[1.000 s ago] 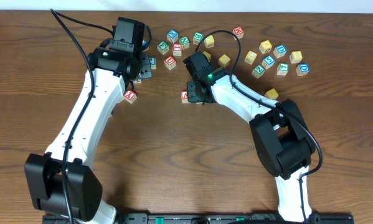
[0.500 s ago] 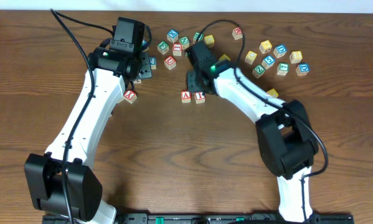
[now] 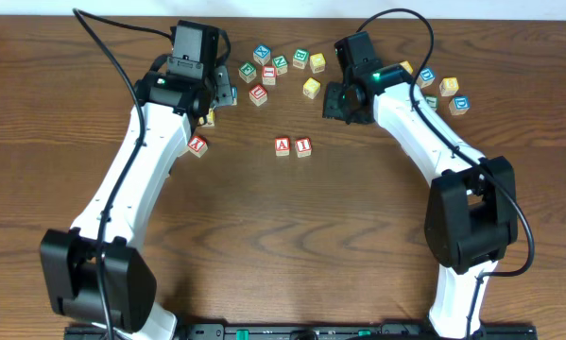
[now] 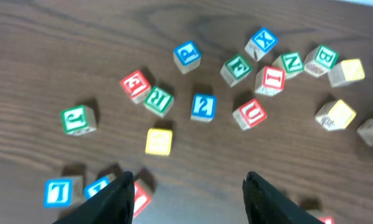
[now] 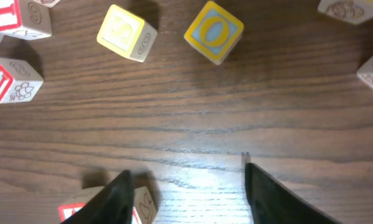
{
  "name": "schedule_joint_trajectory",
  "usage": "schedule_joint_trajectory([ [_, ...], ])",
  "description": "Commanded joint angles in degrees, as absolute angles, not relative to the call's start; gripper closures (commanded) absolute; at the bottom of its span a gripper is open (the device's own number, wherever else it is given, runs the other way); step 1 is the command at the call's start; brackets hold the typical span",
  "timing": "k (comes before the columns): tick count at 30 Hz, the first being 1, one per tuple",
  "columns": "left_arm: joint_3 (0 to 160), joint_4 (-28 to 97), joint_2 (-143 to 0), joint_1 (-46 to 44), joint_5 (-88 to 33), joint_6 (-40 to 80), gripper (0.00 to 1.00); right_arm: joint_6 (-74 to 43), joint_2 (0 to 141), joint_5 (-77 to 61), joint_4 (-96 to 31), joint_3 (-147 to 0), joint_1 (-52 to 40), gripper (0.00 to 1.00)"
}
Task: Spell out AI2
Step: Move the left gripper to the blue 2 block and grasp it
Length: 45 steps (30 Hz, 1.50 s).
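With the blue "2" cube point(image 4: 203, 107) ahead of my left gripper and far from my right gripper, my left gripper next carries it beside the red "I" cube.
The red "A" cube point(image 3: 282, 145) and the red "I" cube point(image 3: 303, 145) sit side by side at mid-table, touching nothing else. The blue "2" cube point(image 4: 203, 107) lies in the loose cluster, ahead of my left gripper point(image 4: 189, 186), which is open and empty above the wood. In the overhead view my left gripper point(image 3: 226, 93) hovers at the cluster's left edge. My right gripper point(image 3: 334, 102) hangs up and right of the "I" cube. It is open point(image 5: 186, 180) with only bare wood between its fingers. A red-framed cube point(image 5: 142, 202) peeks out behind its left finger.
Several lettered cubes lie scattered at the back: a second red "I" cube point(image 4: 274, 79), a red "U" cube point(image 4: 250, 114), a plain yellow cube point(image 4: 159, 141), a yellow "O" cube point(image 5: 213, 31). Another group point(image 3: 443, 90) sits far right. A red cube point(image 3: 197, 144) lies left of the pair, with two blue cubes close beside it.
My right gripper let go of the "I" cube beside the "A", opened, and swung up and to the right. My left gripper's jaws widened a little; its arm stayed put.
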<state>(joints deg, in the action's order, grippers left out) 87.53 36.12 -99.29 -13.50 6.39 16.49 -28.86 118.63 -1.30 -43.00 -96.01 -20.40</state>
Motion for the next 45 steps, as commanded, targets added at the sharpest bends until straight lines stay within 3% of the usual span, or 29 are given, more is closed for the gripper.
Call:
schedule_joint_trajectory([
  [1,88.6,34.1,-102.0,-13.2,6.7,16.5,0.42,-29.1,117.6,-1.0,-43.5,-96.9,-20.1,0.43],
  [12,95.9,30.4,-109.4,-13.2,4.5,11.9,0.39,-27.7,117.6,-1.0,-46.0,-96.8,-20.1,0.30],
  [16,104.9,35.2,-117.2,-13.2,4.4,9.8,0.41,-27.3,117.6,-1.0,-46.8,-96.8,-20.1,0.30],
  [21,109.6,36.7,-123.2,-12.9,4.3,8.8,0.52,-27.2,117.6,-1.0,-48.9,-96.8,-20.1,0.29],
  [28,109.6,36.7,-128.2,-12.6,3.6,8.8,0.52,-26.2,117.6,-1.0,-49.9,-96.8,-20.2,0.24],
  [45,109.6,35.5,-133.6,-12.6,3.6,9.1,0.51,-25.6,117.6,-0.9,-50.6,-96.8,-20.3,0.24],
])
